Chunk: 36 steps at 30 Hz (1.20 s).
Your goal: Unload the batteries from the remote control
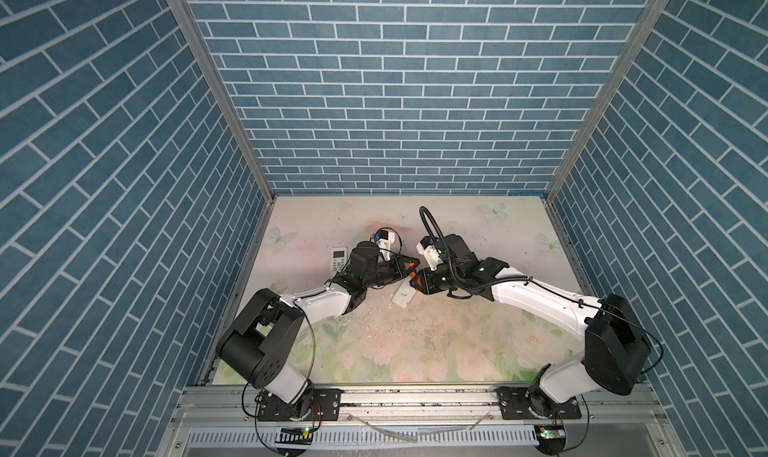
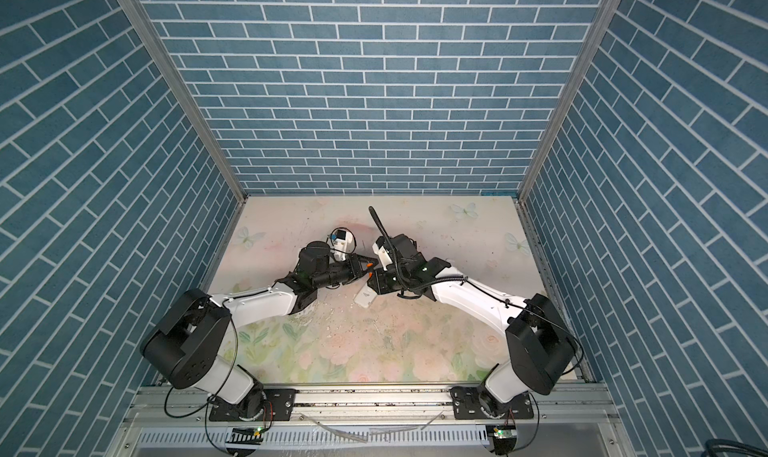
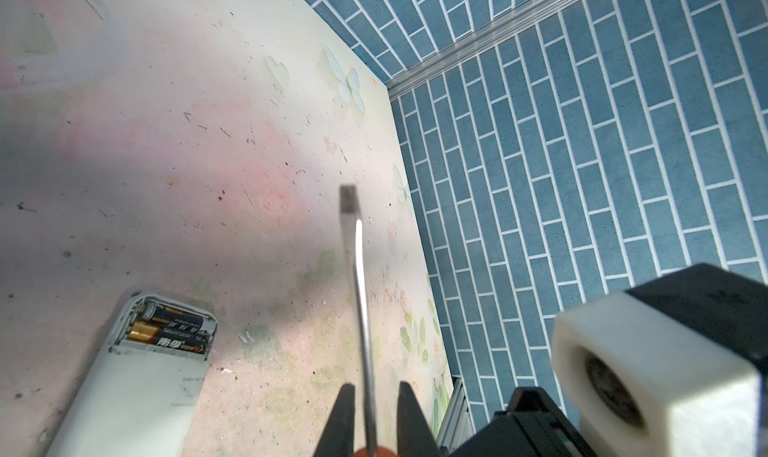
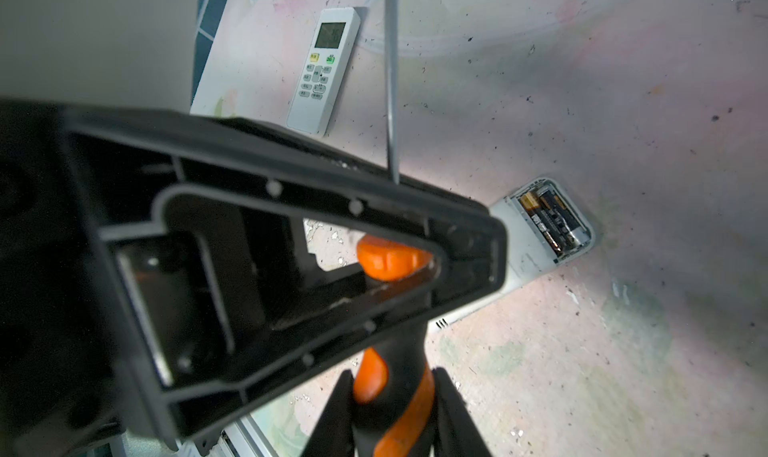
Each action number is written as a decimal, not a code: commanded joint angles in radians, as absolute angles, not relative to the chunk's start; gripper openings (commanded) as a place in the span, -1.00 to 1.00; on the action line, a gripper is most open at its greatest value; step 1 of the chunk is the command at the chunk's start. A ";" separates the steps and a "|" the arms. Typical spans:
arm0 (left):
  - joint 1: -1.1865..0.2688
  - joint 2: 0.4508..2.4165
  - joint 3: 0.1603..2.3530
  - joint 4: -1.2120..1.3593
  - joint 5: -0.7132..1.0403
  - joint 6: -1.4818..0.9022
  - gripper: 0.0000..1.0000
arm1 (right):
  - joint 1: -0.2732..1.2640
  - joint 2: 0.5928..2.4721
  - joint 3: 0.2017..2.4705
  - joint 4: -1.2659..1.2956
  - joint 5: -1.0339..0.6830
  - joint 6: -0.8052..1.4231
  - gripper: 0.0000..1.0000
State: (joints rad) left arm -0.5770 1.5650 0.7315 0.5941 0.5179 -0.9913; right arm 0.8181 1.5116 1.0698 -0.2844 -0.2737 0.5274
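The screwdriver's stem at the handle's front end [image 4: 392, 258] is crowded by my left gripper's fingers, so next my right gripper takes the handle alone [image 4: 403, 346] before it pries out the batteries.
A white remote control [image 1: 402, 296] [image 2: 365, 298] lies face down mid-table with its back cover off. Two black batteries [image 3: 174, 330] [image 4: 552, 222] with gold ends sit side by side in its open bay. An orange-and-black screwdriver [image 4: 399, 392] is held above the table by both grippers, beside the remote control's open end. My right gripper [image 4: 392, 372] [image 1: 413, 282] is shut on its handle. My left gripper [image 3: 376, 386] [image 1: 409, 268] is shut on the handle's front end. The steel shaft [image 3: 359, 288] runs out between the left fingers, its flat tip in the air.
A second white remote [image 1: 339, 259] [image 4: 324, 68], face up with a screen and buttons, lies at the left behind the left arm. Blue brick walls [image 1: 415, 102] close in the floral table on three sides. White flecks [image 1: 365, 318] are scattered in front of the remote control.
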 commanded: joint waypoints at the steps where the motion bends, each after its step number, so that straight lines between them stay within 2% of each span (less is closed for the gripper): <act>1: -0.561 1.583 0.757 0.647 0.527 -1.022 -1.00 | 0.824 1.468 1.091 -0.279 -0.245 0.552 -0.36; 3: -0.549 1.579 0.769 0.668 0.537 -1.050 -1.00 | 0.829 1.464 1.092 -0.264 -0.230 0.552 -0.09; 6: -0.529 1.549 0.787 0.653 0.538 -1.072 -1.00 | 0.842 1.456 1.094 -0.231 -0.190 0.548 0.12; 7: -0.521 1.531 0.787 0.646 0.537 -1.078 -1.00 | 0.849 1.451 1.091 -0.216 -0.163 0.548 0.26; 11: -0.488 1.453 0.774 0.619 0.510 -1.097 -1.00 | 0.862 1.414 1.053 -0.096 -0.069 0.569 0.43; 15: -0.449 1.380 0.746 0.619 0.484 -1.157 -1.00 | 0.876 1.359 0.959 0.115 0.027 0.624 0.44; 19: -0.422 1.343 0.722 0.642 0.458 -1.213 -1.00 | 0.887 1.338 0.883 0.272 0.101 0.684 0.37; 27: -0.418 1.335 0.724 0.666 0.451 -1.269 -1.00 | 0.923 1.368 0.890 0.318 0.131 0.674 0.31; 36: -0.417 1.357 0.727 0.684 0.464 -1.290 -1.00 | 0.923 1.464 0.988 0.308 0.070 0.661 0.29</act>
State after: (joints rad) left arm -0.4171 1.3540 0.7284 0.6342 0.4408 -1.2739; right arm 0.9184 1.4288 0.9325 0.3012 0.0761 0.6498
